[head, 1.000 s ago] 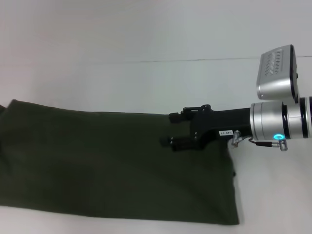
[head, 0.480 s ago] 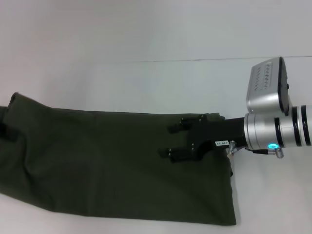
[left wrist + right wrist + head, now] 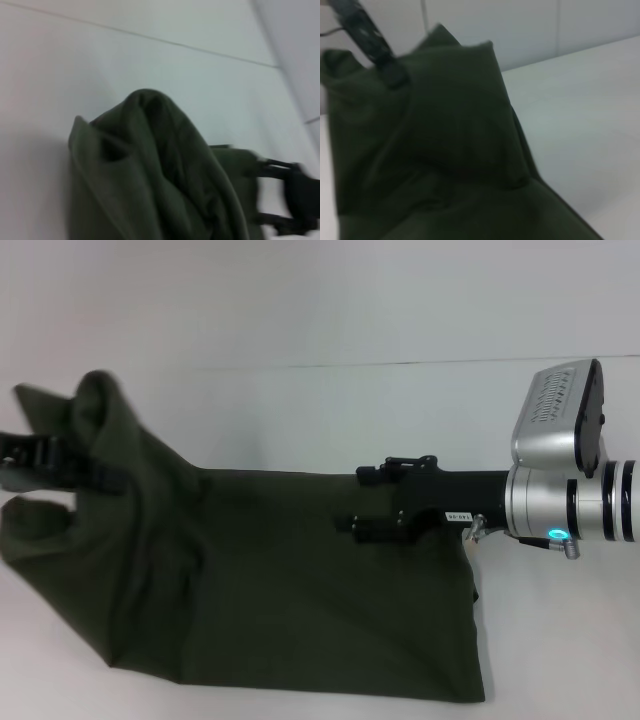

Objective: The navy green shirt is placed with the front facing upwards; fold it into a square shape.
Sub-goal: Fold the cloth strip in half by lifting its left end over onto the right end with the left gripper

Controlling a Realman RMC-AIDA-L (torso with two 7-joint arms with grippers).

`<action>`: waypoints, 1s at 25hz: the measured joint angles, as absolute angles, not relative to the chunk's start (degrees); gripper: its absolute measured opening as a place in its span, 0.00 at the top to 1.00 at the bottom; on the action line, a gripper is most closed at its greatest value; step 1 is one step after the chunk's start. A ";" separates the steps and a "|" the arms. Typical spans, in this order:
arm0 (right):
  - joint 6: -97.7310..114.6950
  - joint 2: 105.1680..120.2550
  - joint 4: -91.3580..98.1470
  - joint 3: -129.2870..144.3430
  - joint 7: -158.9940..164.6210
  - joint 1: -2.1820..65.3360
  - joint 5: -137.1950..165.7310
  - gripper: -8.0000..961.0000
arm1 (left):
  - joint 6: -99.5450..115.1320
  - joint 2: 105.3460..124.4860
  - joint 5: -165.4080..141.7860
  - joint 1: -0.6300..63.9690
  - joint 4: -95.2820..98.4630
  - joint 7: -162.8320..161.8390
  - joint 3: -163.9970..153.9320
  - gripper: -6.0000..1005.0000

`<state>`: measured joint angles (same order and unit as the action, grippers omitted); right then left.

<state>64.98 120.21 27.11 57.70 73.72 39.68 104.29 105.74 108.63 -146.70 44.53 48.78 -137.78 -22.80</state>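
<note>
Next, my right gripper steadies that middle (image 3: pixel 300 575) of the shirt, which lies loose while my left gripper holds the shirt's bunched end (image 3: pixel 105 445) up, before that end folds over.
The navy green shirt (image 3: pixel 300 580) lies as a long folded strip across the white table, plain green side up. Its left end (image 3: pixel 110 440) is raised off the table and bunched, with my left gripper (image 3: pixel 45 462) shut on it at the far left of the head view. The same raised fold fills the left wrist view (image 3: pixel 160 165) and the right wrist view (image 3: pixel 445 115), where the left gripper (image 3: pixel 375 45) shows at its top. My right gripper (image 3: pixel 372 500) is low over the right part of the strip, open, with one finger toward each long edge.
The white table (image 3: pixel 320 410) stretches behind the shirt to a seam line near the back wall. Bare table also lies right of the shirt's end (image 3: pixel 560 640). The right arm's silver wrist (image 3: pixel 565 470) reaches in from the right edge.
The left gripper has lifted the shirt's left end off the table and carried it rightward, so the cloth now stands up in a fold. The right gripper moved slightly right over the strip.
</note>
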 joint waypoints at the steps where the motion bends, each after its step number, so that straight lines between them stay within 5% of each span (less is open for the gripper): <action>1: 64.98 120.21 27.11 57.70 73.72 39.68 104.29 0.17 | 106.41 109.02 -145.63 44.73 48.78 -138.10 -22.83 0.89; 17: 61.35 119.81 24.19 57.96 65.49 36.77 94.59 0.17 | 106.84 116.35 -136.13 46.22 48.01 -141.79 -23.97 0.89; 25: 66.21 120.24 24.12 68.35 63.72 37.45 95.66 0.17 | 106.47 116.02 -136.02 45.18 48.46 -141.75 -23.94 0.89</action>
<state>66.21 120.24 24.12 68.35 63.72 37.45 95.66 106.47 116.02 -136.02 45.18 48.46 -141.75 -23.94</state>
